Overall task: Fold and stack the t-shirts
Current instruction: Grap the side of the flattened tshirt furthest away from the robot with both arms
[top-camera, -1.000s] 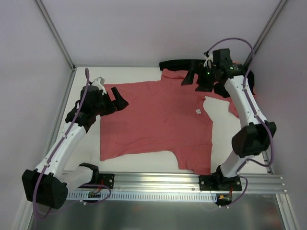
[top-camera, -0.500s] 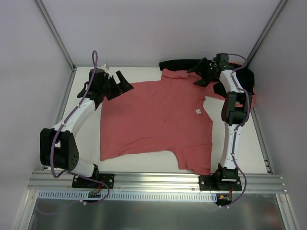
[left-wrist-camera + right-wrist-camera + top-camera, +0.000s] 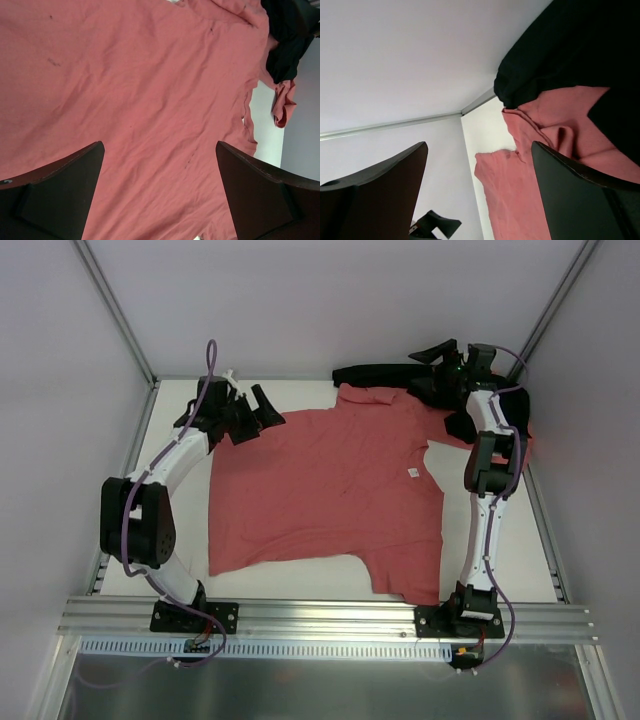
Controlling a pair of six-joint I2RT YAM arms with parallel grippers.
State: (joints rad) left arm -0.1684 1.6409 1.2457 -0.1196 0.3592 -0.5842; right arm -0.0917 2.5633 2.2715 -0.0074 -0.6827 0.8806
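Observation:
My right gripper should return and raise the sleeve's loose flap (image 3: 388,398) before folding, because the salmon-red t-shirt's far sleeve (image 3: 362,396) is doubled over beside the black cloth.
One salmon-red t-shirt (image 3: 330,490) lies spread flat on the white table (image 3: 180,530), with a small white tag showing near its right side. It fills the left wrist view (image 3: 150,95) and shows in the right wrist view (image 3: 520,200). My left gripper (image 3: 268,410) is open and empty, above the shirt's far left corner; in its own view (image 3: 157,200) only cloth shows between the jaws. My right gripper (image 3: 425,365) is open and empty, raised at the back right above the black cloth; it is also open in its own view (image 3: 477,200). More salmon-red cloth (image 3: 520,435) lies bunched at the right edge.
A black cloth (image 3: 375,373) lies along the table's back edge, partly over the red cloth (image 3: 570,50); it also shows in the left wrist view (image 3: 287,45). White walls and metal posts enclose the table. An aluminium rail (image 3: 320,615) runs along the near edge.
Both arms have reached toward the back. My left gripper moved from the shirt's left side to its far left corner. My right gripper moved right and down toward the back wall.

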